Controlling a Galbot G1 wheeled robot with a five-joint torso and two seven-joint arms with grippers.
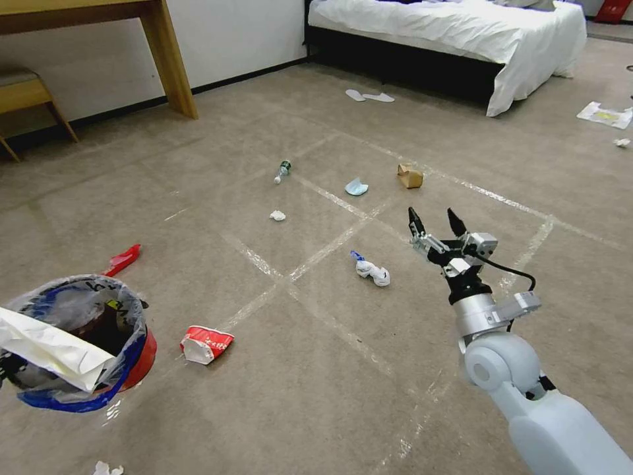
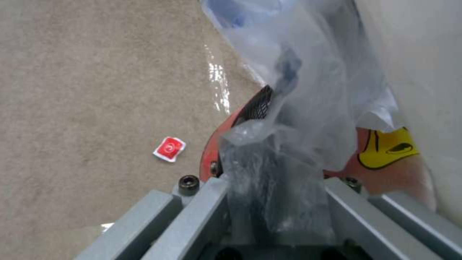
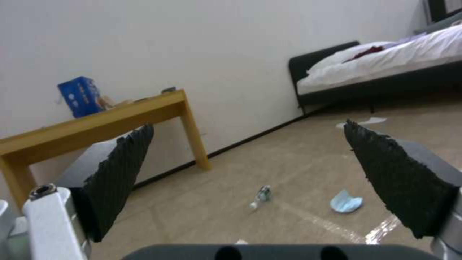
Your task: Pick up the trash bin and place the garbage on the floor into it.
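Note:
The bag's blue end goes into the crumpled clear plastic bag, so the bag will stay bunched up and bring that end along when the robot lifts it.
The red trash bin, lined with a clear blue-edged bag, is at the lower left with white paper sticking out. My left gripper is shut on its rim and liner. Garbage lies on the floor: a crumpled red-and-white wrapper, a crumpled white plastic bag with blue on it, a small tissue, a bottle, a blue mask, a brown paper bag and a red wrapper. My right gripper is open and empty, right of the tissue wad, pointing toward the bottle and mask.
A bed stands at the back right and a wooden desk at the back left, with a chair beside it. White slippers lie by the bed. Paper lies far right. A small red packet lies near the bin.

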